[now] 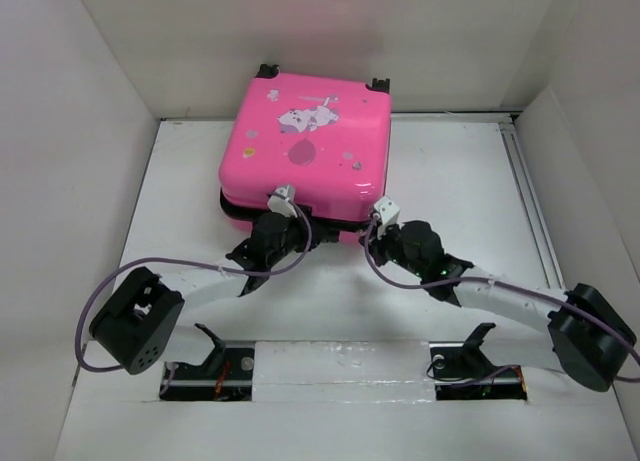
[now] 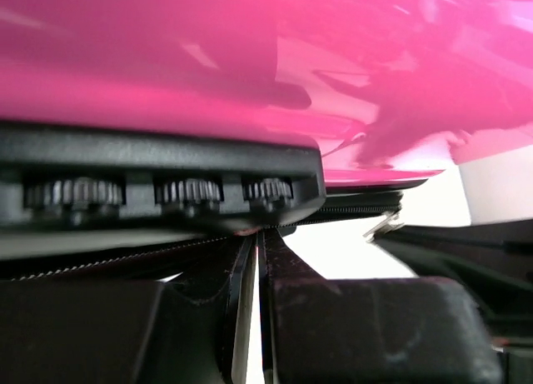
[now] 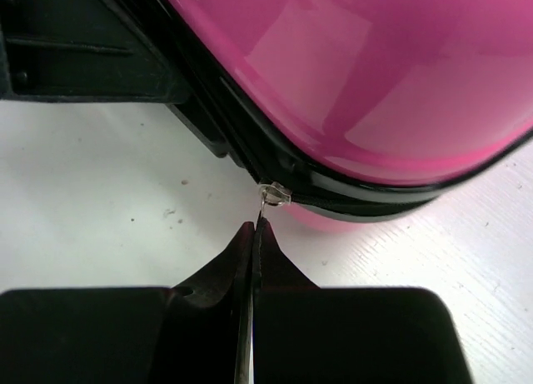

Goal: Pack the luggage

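Note:
The zipper [image 2: 250, 229] under the combination lock is blocked by my left gripper, so that gripper should move out of the way before my right gripper pulls the zipper pull [image 3: 274, 194] past the lock.
The luggage [image 1: 305, 146] lies flat and closed on the white table, its pink printed shell facing up. My left gripper [image 1: 288, 215] is at its near edge. In the left wrist view this gripper [image 2: 258, 231] is shut, tips against the black zipper trim [image 2: 358, 205] just under the combination lock [image 2: 166, 176]. I see nothing held between its fingers. My right gripper [image 1: 370, 231] is at the near right corner of the case [image 3: 375, 76]. That gripper [image 3: 254, 226] is shut on the thin metal zipper pull [image 3: 273, 195].
White enclosure walls stand to the left, right and back. A metal rail [image 1: 530, 201] runs along the table's right side. Two black arm mounts [image 1: 215, 351] [image 1: 470, 351] sit at the near edge.

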Robot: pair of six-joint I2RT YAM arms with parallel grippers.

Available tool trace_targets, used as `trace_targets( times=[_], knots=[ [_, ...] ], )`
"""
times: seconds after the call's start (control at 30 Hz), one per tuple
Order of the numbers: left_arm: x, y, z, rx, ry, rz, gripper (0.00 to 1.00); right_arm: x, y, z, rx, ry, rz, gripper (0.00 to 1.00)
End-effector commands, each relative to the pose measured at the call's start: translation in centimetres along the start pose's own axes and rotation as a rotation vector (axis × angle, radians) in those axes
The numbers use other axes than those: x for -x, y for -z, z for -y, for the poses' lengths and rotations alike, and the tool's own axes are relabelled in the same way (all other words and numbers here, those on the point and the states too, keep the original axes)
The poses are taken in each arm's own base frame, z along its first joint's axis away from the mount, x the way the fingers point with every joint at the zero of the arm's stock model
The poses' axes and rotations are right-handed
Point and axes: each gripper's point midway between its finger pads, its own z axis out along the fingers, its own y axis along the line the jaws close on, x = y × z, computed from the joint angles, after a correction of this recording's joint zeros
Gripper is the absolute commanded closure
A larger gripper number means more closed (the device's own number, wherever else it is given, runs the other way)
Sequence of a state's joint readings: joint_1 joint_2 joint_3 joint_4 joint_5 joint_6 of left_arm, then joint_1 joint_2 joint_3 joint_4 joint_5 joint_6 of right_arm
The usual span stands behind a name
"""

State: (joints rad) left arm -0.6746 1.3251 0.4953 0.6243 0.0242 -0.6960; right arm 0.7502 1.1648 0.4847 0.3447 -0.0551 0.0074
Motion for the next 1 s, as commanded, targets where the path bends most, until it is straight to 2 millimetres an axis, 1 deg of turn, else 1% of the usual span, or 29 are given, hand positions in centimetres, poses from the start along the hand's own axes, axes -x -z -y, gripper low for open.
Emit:
trace_targets(
  times=[0.0, 0.03, 0.07, 0.1, 0.13, 0.2, 0.23, 0.27, 0.3, 0.33, 0.37, 0.4, 0.43, 0.47, 0.5, 0.53, 0.57, 0.6, 0.63, 0.67, 0.7, 0.73, 0.77, 0.8, 0.83, 0.9, 0.93, 0.97],
  knots=[
    [3.0, -1.6, 1.8, -0.048, 0.022, 0.094, 0.98, -2.6, -0.5, -6.9, 0.203, -0.051, -0.134, 1.0],
    [3.1, -1.8, 1.9, -0.048, 0.022, 0.094, 0.99, -2.4, -1.2, -7.2, 0.194, -0.044, -0.138, 1.0],
    [3.2, -1.8, 2.3, -0.066, 0.021, 0.096, 0.99, -0.3, -2.3, -7.5, 0.171, -0.033, -0.096, 1.0],
    [3.0, -1.8, 2.4, -0.073, 0.021, 0.089, 0.99, 0.3, -3.0, -7.5, 0.162, -0.033, -0.082, 1.0],
    [3.4, -1.5, 2.8, -0.083, 0.021, 0.1, 0.99, 0.4, -3.9, -7.4, 0.152, -0.042, -0.085, 1.0],
    [4.2, -0.9, 3.8, -0.116, 0.02, 0.116, 0.99, 3.3, -5.4, -7.6, 0.122, -0.061, -0.006, 1.0],
    [4.5, -0.6, 4.1, -0.125, 0.011, 0.127, 0.99, 2.9, -6.3, -7.4, 0.102, -0.074, -0.022, 1.0],
    [5.0, 0.1, 4.5, -0.13, 0.011, 0.132, 0.99, 3.3, -6.8, -7.6, 0.083, -0.081, -0.009, 1.0],
    [5.0, 0.6, 4.5, -0.132, 0.011, 0.134, 0.97, 4.2, -7.3, -6.9, 0.02, -0.092, 0.027, 1.0],
    [5.6, 1.0, 4.7, -0.131, 0.013, 0.155, 0.95, 4.5, -7.6, -7.1, 0.015, -0.091, 0.04, 1.0],
    [5.8, 2.3, 4.9, -0.145, 0.004, 0.171, 0.91, 4.0, -7.8, -7.0, 0.004, -0.103, 0.031, 1.0],
    [6.1, 3.0, 4.3, -0.118, -0.001, 0.192, 0.88, 4.2, -7.8, -6.9, -0.003, -0.116, 0.053, 1.0],
    [6.4, 3.8, 4.1, -0.112, 0.001, 0.212, 0.78, 4.0, -7.8, -6.9, -0.002, -0.116, 0.056, 1.0],
    [6.0, 4.6, 3.2, -0.092, 0.003, 0.221, 0.72, 3.6, -7.7, -6.6, -0.016, -0.115, 0.049, 1.0],
    [7.5, 6.3, 3.1, -0.081, 0.014, 0.295, 0.65, 3.7, -7.4, -6.5, -0.015, -0.116, 0.053, 1.0],
    [8.0, 7.2, 2.7, -0.062, 0.02, 0.331, 0.6, 3.1, -7.1, -5.6, -0.033, -0.12, 0.049, 1.0],
    [8.5, 8.1, 2.4, -0.046, 0.027, 0.367, 0.56, 3.0, -6.9, -5.4, -0.029, -0.114, 0.048, 1.0],
    [9.9, 9.8, 2.4, -0.039, 0.043, 0.44, 0.52, 3.2, -6.5, -4.9, -0.037, -0.118, 0.055, 1.0],
    [10.8, 10.7, -0.2, 0.092, 0.059, 0.505, 0.52, 2.8, -6.3, -4.5, -0.029, -0.113, 0.053, 1.0],
    [11.9, 11.6, -1.2, 0.146, 0.098, 0.561, 0.52, 2.3, -6.3, -4.2, -0.027, -0.115, 0.042, 1.0],
    [13.4, 12.7, -1.6, 0.19, 0.123, 0.62, 0.52, 3.0, -5.8, -4.4, -0.014, -0.117, 0.067, 1.0],
    [14.9, 14.0, -4.2, 0.318, 0.145, 0.696, 0.57, 3.1, -5.6, -4.1, -0.006, -0.122, 0.074, 1.0],
    [15.8, 14.6, -5.2, 0.369, 0.152, 0.73, 0.57, 2.7, -5.6, -3.6, -0.016, -0.113, 0.065, 1.0],
    [17.2, 15.0, -5.7, 0.394, 0.195, 0.765, 0.57, 2.6, -5.2, -3.8, -0.005, -0.113, 0.067, 1.0],
    [17.9, 14.4, -8.2, 0.456, 0.214, 0.746, 0.57, 2.6, -5.2, -3.7, 0.005, -0.105, 0.066, 1.0],
    [18.5, 13.3, -10.4, 0.462, 0.287, 0.71, 0.61, 2.0, -4.9, -3.5, 0.009, -0.106, 0.054, 1.0],
    [19.1, 13.1, -11.4, 0.454, 0.323, 0.71, 0.64, 2.2, -4.9, -3.5, 0.01, -0.107, 0.063, 1.0],
    [20.0, 13.2, -13.4, 0.455, 0.379, 0.747, 0.67, 2.6, -4.8, -3.8, 0.027, -0.107, 0.072, 1.0]
  ],
)
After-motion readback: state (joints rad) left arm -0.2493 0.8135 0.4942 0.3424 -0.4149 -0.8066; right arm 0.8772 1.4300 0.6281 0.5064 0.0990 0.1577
